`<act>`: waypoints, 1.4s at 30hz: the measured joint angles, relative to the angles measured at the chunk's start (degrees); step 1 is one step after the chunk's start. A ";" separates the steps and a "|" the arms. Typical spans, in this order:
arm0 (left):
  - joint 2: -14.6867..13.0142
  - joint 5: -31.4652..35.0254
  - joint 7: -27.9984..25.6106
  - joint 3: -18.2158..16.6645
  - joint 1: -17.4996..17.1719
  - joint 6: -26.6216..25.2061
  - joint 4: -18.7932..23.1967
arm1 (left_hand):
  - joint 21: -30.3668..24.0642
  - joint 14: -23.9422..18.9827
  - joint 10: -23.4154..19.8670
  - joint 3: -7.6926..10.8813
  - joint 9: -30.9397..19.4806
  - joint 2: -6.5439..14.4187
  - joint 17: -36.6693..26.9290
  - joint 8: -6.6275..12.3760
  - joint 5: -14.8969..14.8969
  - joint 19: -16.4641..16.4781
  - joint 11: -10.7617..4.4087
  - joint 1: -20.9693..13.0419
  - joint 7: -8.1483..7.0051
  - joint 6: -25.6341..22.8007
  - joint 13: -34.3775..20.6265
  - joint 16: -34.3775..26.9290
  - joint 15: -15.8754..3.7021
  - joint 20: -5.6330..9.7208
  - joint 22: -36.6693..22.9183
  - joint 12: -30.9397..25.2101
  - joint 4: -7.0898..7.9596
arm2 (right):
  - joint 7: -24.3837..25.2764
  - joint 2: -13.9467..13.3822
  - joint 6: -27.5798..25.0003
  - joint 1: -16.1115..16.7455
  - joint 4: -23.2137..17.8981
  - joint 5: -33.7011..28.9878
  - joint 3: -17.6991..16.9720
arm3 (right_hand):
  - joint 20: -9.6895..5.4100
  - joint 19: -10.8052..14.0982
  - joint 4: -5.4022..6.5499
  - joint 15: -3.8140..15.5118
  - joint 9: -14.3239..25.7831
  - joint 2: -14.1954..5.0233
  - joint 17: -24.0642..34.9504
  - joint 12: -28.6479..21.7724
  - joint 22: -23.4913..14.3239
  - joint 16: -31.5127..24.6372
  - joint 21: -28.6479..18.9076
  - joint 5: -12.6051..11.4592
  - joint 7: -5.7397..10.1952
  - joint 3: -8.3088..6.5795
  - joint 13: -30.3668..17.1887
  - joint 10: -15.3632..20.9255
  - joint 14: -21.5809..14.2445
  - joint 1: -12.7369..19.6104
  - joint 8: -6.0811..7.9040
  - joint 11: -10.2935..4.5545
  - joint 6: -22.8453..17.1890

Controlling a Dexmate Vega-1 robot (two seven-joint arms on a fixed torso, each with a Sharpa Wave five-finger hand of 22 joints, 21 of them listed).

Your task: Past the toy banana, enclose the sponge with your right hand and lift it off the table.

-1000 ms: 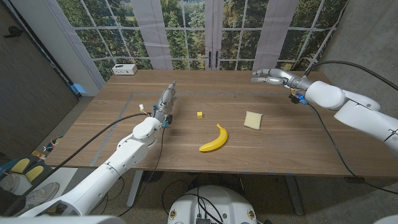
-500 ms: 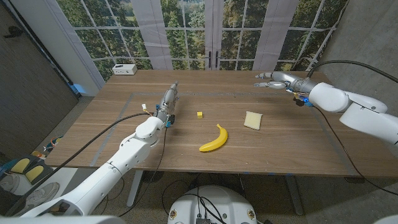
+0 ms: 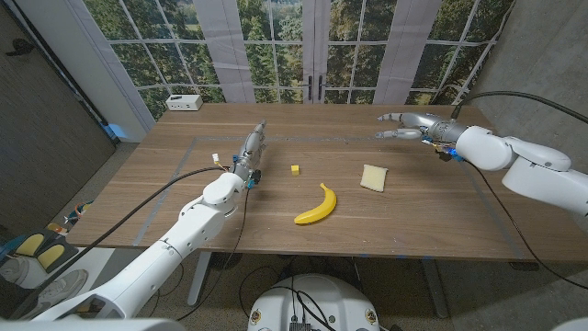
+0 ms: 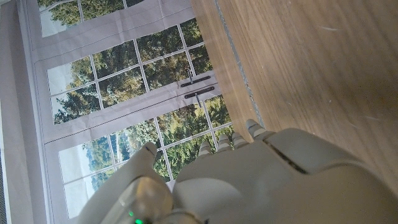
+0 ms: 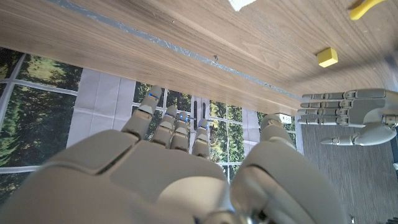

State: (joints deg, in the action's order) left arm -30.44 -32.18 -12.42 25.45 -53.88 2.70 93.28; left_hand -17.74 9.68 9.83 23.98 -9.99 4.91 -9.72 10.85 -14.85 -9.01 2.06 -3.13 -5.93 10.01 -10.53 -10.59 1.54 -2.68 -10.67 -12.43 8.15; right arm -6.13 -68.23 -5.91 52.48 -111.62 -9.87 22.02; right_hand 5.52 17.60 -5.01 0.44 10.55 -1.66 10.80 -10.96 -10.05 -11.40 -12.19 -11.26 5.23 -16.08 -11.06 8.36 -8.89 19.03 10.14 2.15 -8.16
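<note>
My gripper will make the pale yellow sponge bend into a curved fold between my fingers when I lift it, because the sponge is a thin, flat slab.
A pale yellow square sponge lies on the wooden table, right of centre. The yellow toy banana lies just nearer and to its left. My right hand hovers over the far right of the table, beyond the sponge, fingers spread and holding nothing; its palm side fills the lower part of the right wrist view. My left hand stands on edge at the left of the table, fingers straight, empty; it also appears as the left hand in the right wrist view. A corner of the sponge and the banana tip show there.
A small yellow cube sits between my left hand and the banana, seen too as the cube. A white box rests at the far left corner. Windows stand behind the far edge. A tape line crosses the table.
My right hand has moved a little nearer and downward over the table's far right, toward the sponge. The left arm has shifted slightly right; the sponge, banana and cube have stayed put.
</note>
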 measured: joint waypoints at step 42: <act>-1.42 -1.10 0.30 -1.47 -1.25 0.32 0.65 | 0.90 0.00 0.00 -0.44 0.00 0.00 0.00 -0.27 -0.22 0.31 -0.01 0.00 0.00 0.00 0.00 0.00 0.00 -0.31 -0.13 0.00 0.03 | -7.21 3.06 -9.76 -2.31 -3.32 -13.61 6.59 | 0.01 0.00 -0.67 -0.03 -0.02 1.35 -0.01 0.15 -0.21 0.00 0.31 -0.44 1.05 0.66 0.01 -1.74 0.62 -0.15 0.00 -1.34 2.47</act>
State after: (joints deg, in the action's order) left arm -31.86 -33.28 -12.12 23.98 -55.13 3.02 93.93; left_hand -16.85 9.68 9.83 23.53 -9.99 4.91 -9.72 10.58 -15.08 -8.70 2.06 -3.13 -5.93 10.01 -10.52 -10.60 1.53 -2.98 -10.80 -12.43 8.19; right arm -13.34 -65.17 -15.67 50.17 -114.94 -23.48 28.62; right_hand 5.53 17.60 -5.68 0.41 10.53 -0.30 10.79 -10.81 -10.27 -11.40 -11.88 -11.70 6.28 -15.42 -11.05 6.61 -8.27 18.88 10.15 0.82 -5.68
